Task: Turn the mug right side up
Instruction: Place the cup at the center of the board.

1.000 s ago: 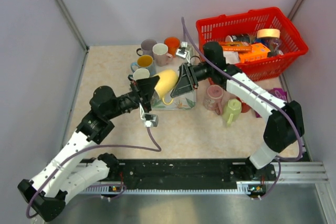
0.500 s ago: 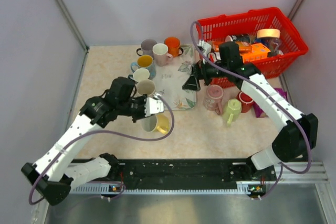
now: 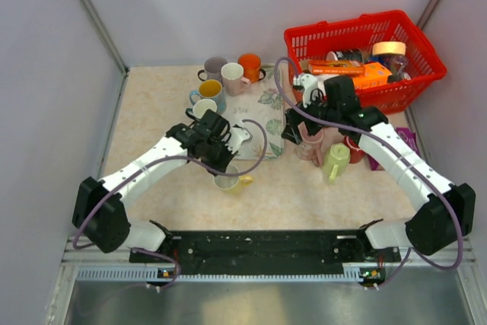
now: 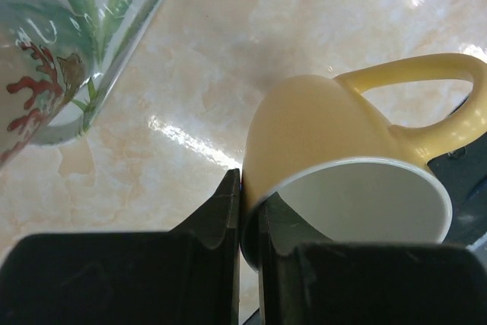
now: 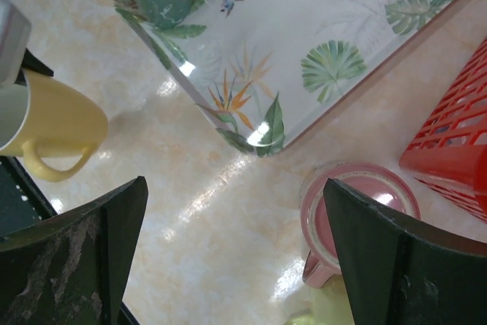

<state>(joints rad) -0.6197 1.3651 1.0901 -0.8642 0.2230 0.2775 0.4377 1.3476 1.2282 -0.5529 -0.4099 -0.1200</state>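
Mugs line my left gripper's side (image 3: 211, 90) of the tray, so that gripper should release the yellow mug for my right gripper to put in the tray's open part (image 3: 245, 106).
The yellow mug (image 3: 231, 181) with a white inside stands mouth up on the table just in front of the floral tray (image 3: 265, 112), handle to the right. My left gripper (image 4: 249, 215) is shut on its rim, one finger inside the mug and one outside. In the top view that left gripper (image 3: 221, 167) reaches down onto the mug from above. My right gripper (image 3: 297, 134) hangs wide open over the tray's right corner, holding nothing. The right wrist view has the yellow mug (image 5: 59, 123) at its left edge and the right gripper (image 5: 237, 222) above bare table.
A pink mug (image 3: 310, 142) stands base up right of the tray, with a light green mug (image 3: 335, 162) and a red mug (image 3: 354, 147) beside it. Several mugs cluster at the back (image 3: 221, 81). A red basket (image 3: 365, 36) of items fills the back right corner.
The yellow mug was held sideways between both grippers above the tray. The right gripper opened and drew back right; the left arm swung the mug down to the table, mouth up.
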